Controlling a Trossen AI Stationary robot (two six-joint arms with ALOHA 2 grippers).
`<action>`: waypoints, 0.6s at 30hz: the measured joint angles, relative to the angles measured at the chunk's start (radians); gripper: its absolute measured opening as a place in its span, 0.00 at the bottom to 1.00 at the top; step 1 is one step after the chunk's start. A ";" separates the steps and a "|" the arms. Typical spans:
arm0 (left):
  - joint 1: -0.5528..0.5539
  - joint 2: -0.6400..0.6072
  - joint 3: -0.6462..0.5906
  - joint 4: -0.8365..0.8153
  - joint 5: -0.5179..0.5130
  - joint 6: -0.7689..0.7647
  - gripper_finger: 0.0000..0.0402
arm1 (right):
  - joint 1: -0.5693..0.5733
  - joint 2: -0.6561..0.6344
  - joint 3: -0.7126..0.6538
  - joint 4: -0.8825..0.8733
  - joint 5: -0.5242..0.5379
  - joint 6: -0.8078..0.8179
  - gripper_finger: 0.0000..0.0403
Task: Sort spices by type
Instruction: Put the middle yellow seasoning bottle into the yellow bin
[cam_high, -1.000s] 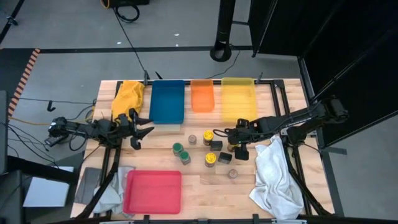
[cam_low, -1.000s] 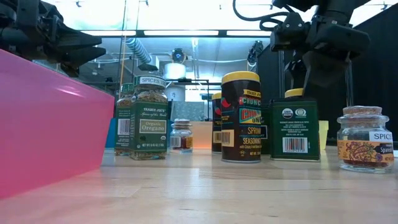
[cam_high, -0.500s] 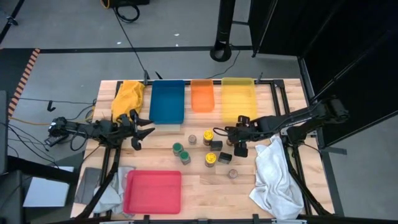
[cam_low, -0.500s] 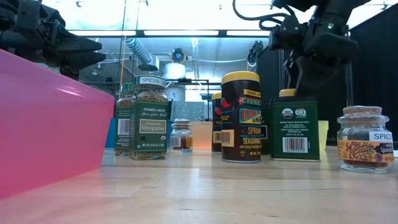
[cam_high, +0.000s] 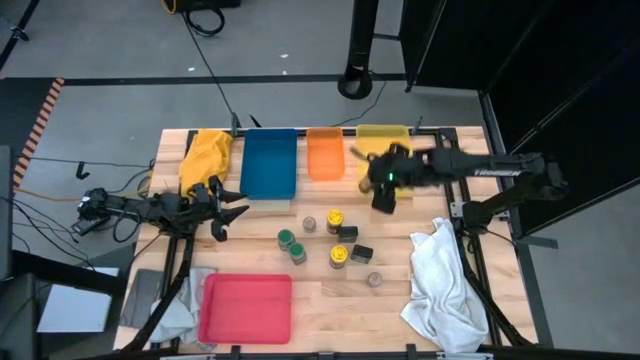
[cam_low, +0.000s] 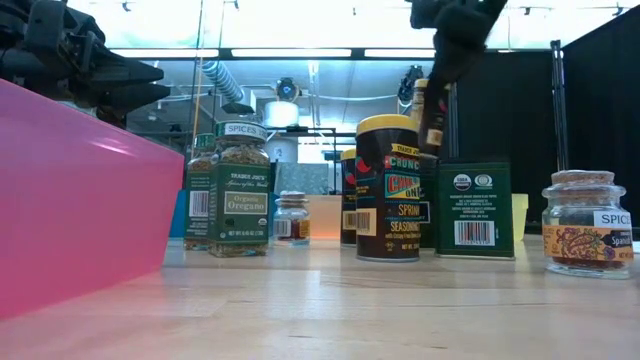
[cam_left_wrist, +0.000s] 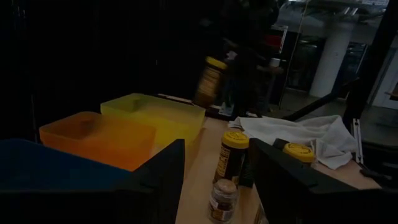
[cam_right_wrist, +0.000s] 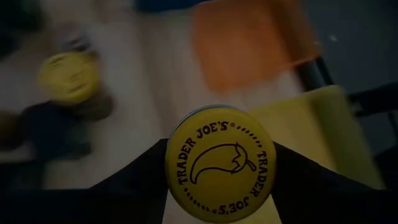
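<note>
My right gripper should keep moving the yellow-lidded spice jar (cam_left_wrist: 209, 83), which is above the yellow tray's rim, toward the tray's free far end (cam_high: 384, 134) and let go of the jar there.
My right gripper (cam_high: 372, 184) is shut on a yellow-lidded spice jar (cam_low: 432, 115), lifted above the near left corner of the yellow tray (cam_high: 392, 148); its lid (cam_right_wrist: 221, 160) fills the right wrist view. On the table stand two green-lidded jars (cam_high: 292, 244), two yellow-lidded jars (cam_high: 335, 216) (cam_high: 339, 256), two black boxes (cam_high: 362, 253) and small grey-topped jars (cam_high: 309, 224) (cam_high: 374, 279), all on their bases. My left gripper (cam_high: 232, 205) waits open at the table's left, level. My right gripper pinches the jar between its two fingers at two opposite sides of the lid (cam_right_wrist: 173, 167). The fingers slant down from above. The jar hangs tilted below them (cam_low: 434, 120), lifted clear of the table and the other spices.
A blue tray (cam_high: 269, 163) and an orange tray (cam_high: 325, 152) lie along the far edge beside the yellow one; a pink tray (cam_high: 246, 308) sits at the near left. A yellow cloth (cam_high: 205, 155) lies far left, a white cloth (cam_high: 440, 280) near right.
My right gripper has shut on the yellow-lidded jar that stood beside the black boxes, lifted it clear and swung it up and toward the far edge, over the yellow tray's corner. The jar now hangs tilted. The other spices have stayed put.
</note>
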 joint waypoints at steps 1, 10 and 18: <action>0.000 0.000 0.000 0.000 0.000 0.000 0.46 | -0.037 0.000 0.008 0.002 -0.008 -0.017 0.57; 0.000 0.000 0.000 0.000 0.000 0.001 0.46 | -0.409 0.056 0.013 0.043 -0.123 -0.143 0.57; 0.000 0.000 0.000 0.000 0.000 0.002 0.46 | -0.617 0.206 0.013 0.157 -0.251 -0.202 0.57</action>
